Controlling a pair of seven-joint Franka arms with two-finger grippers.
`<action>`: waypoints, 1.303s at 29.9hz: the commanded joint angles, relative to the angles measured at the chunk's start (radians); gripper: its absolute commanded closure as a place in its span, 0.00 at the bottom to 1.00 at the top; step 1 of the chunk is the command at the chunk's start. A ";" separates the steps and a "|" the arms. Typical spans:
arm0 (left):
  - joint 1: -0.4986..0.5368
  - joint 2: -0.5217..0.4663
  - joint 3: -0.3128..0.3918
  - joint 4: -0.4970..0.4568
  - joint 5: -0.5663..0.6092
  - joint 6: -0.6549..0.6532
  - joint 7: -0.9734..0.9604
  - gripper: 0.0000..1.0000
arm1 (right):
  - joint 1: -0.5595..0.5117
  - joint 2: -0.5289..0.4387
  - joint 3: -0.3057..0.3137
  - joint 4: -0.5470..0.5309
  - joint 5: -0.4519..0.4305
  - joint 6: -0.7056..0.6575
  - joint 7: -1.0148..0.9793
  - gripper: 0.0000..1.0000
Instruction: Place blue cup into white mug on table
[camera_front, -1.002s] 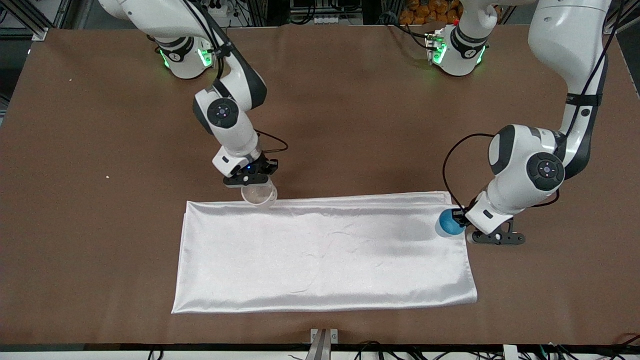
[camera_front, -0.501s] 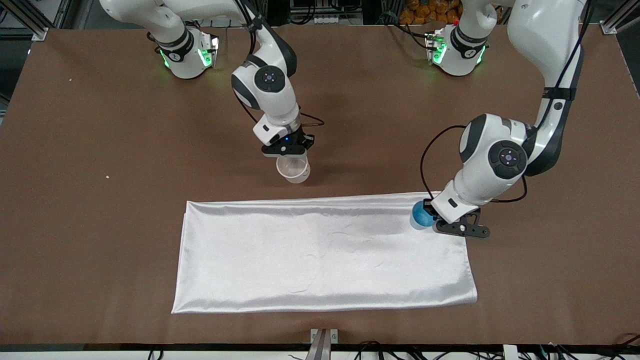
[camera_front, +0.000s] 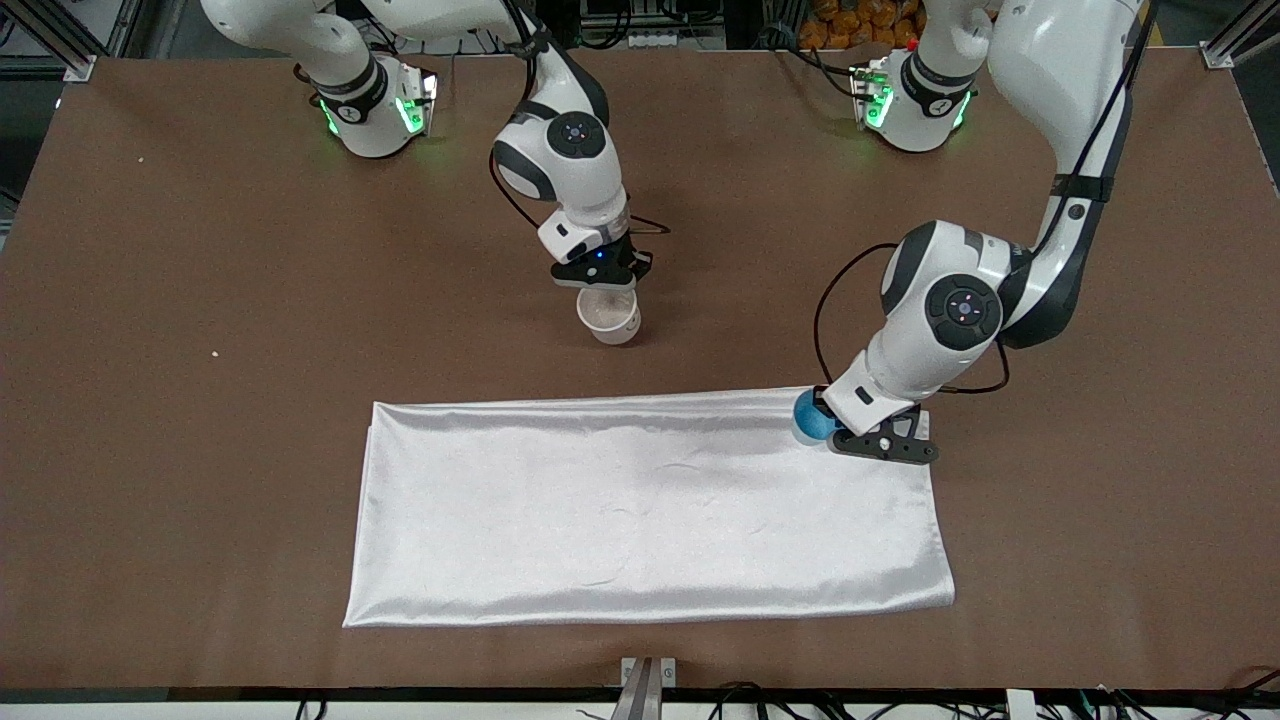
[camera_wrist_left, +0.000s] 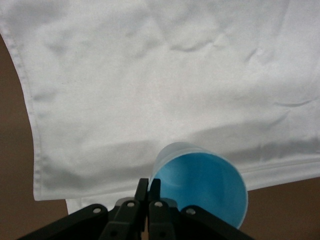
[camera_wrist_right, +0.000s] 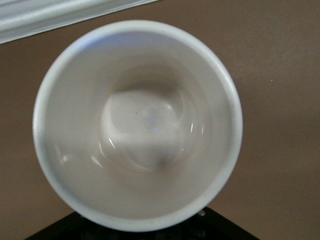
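Observation:
The white mug (camera_front: 609, 316) is standing straight up and is clear of the white cloth. My right gripper should go on lowering it until its bottom touches the brown table (camera_front: 619, 353), and then let go.
My right gripper (camera_front: 600, 283) is shut on the white mug (camera_front: 609, 317) and holds it upright over the bare brown table (camera_front: 200, 400), just off the white cloth's edge. The mug's pale, empty inside (camera_wrist_right: 137, 125) fills the right wrist view and hides the fingers. My left gripper (camera_front: 838, 432) is shut on the rim of the blue cup (camera_front: 811, 419) and holds it tilted over the cloth's corner at the left arm's end. In the left wrist view the left gripper (camera_wrist_left: 149, 186) pinches the cup's (camera_wrist_left: 202, 185) wall, and the cup is empty.
A shiny white rectangular cloth (camera_front: 650, 500) lies flat on the table, nearer to the front camera than the mug. It also shows in the left wrist view (camera_wrist_left: 150, 75) and in the right wrist view (camera_wrist_right: 50, 15). Bare brown table surrounds it.
My right gripper carried the mug off the cloth's edge to over bare table, toward the left arm's end. My left gripper moved the blue cup along the cloth toward the mug.

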 joint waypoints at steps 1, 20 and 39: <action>-0.039 0.004 0.007 0.002 0.030 -0.009 -0.081 1.00 | 0.041 0.039 -0.013 0.003 -0.033 0.041 0.079 1.00; -0.076 -0.011 0.010 0.004 0.031 -0.054 -0.152 1.00 | 0.054 0.052 -0.023 0.009 -0.031 0.026 0.206 0.00; -0.089 -0.071 0.002 0.008 0.030 -0.144 -0.183 1.00 | 0.022 -0.129 -0.021 0.020 -0.030 -0.205 0.088 0.00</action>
